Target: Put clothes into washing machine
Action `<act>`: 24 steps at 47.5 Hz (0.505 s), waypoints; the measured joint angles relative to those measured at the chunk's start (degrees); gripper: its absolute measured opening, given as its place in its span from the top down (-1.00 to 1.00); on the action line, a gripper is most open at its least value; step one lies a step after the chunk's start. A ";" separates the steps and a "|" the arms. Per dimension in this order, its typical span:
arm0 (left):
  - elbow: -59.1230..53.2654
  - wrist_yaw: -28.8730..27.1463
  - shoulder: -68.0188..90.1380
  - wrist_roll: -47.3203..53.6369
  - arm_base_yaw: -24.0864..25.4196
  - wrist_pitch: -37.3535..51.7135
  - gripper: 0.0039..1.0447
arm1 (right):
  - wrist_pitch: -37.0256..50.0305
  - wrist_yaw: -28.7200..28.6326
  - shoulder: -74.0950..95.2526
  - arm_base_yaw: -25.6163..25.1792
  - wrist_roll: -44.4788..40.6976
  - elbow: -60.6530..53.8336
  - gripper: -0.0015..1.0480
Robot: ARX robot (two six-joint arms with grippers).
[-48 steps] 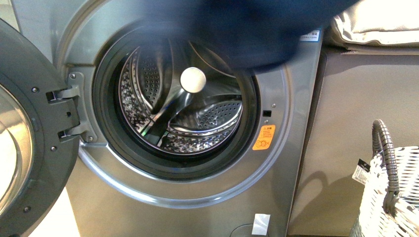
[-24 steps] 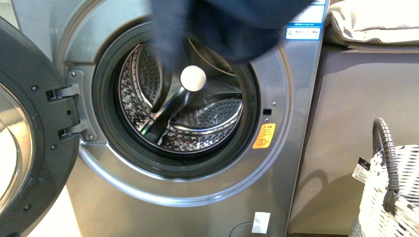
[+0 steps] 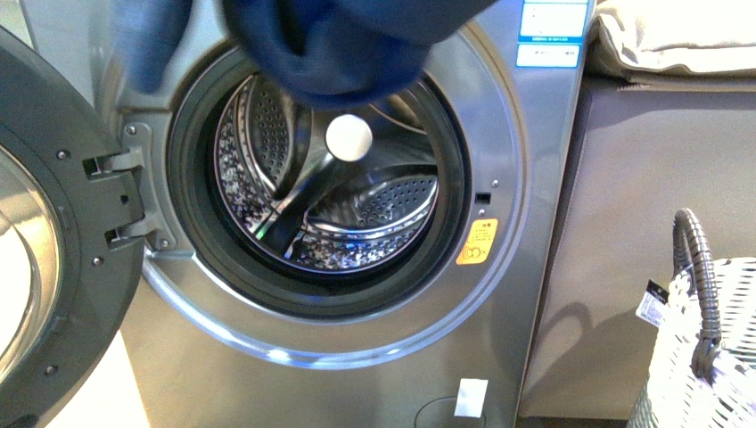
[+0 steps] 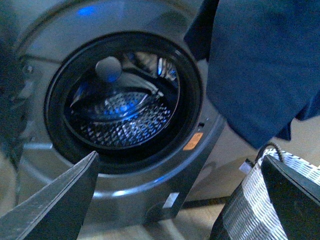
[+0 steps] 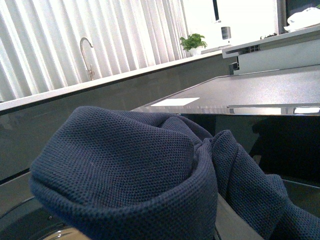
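Observation:
My gripper will push the clothes inside, and they will sink into a low heap in the drum, because their lower edge (image 4: 257, 132) hangs in a limp flap.
The washing machine (image 3: 499, 134) is silver-grey, and its round porthole shows the perforated steel drum (image 3: 392, 201). The clothes (image 3: 330, 49), a navy bundle, hang in front of the porthole's upper rim, above the drum opening. My right gripper is shut on the clothes (image 5: 130, 170), and the fabric hides its fingers. My left gripper (image 4: 175, 200) is open and empty, low in front of the washing machine (image 4: 150, 190). In the left wrist view the clothes (image 4: 265, 65) hang to the upper right of the porthole.
The machine's door (image 3: 53, 259) stands open at the left. A white woven basket (image 3: 704, 357) with a grey handle stands low at the right. A beige folded cloth (image 3: 677, 45) lies on the grey cabinet beside the machine. A white round hub cap (image 3: 349, 138) shows at the centre of the drum's back.
The clothes have swung leftward across the top of the porthole, from the upper right toward the upper middle and left. The machine and basket have not moved.

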 joint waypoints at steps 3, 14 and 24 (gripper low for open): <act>4.13 1.57 5.20 -0.44 -1.22 3.91 -0.88 | 0.00 0.00 0.00 0.00 -0.02 0.00 0.91; 17.44 7.43 23.96 -6.69 -6.64 23.12 -0.88 | 0.00 0.17 0.00 -0.02 -0.02 0.00 0.91; 25.29 11.96 33.62 -11.34 -11.10 32.37 -0.88 | 0.00 0.13 0.00 0.00 -0.02 0.00 0.91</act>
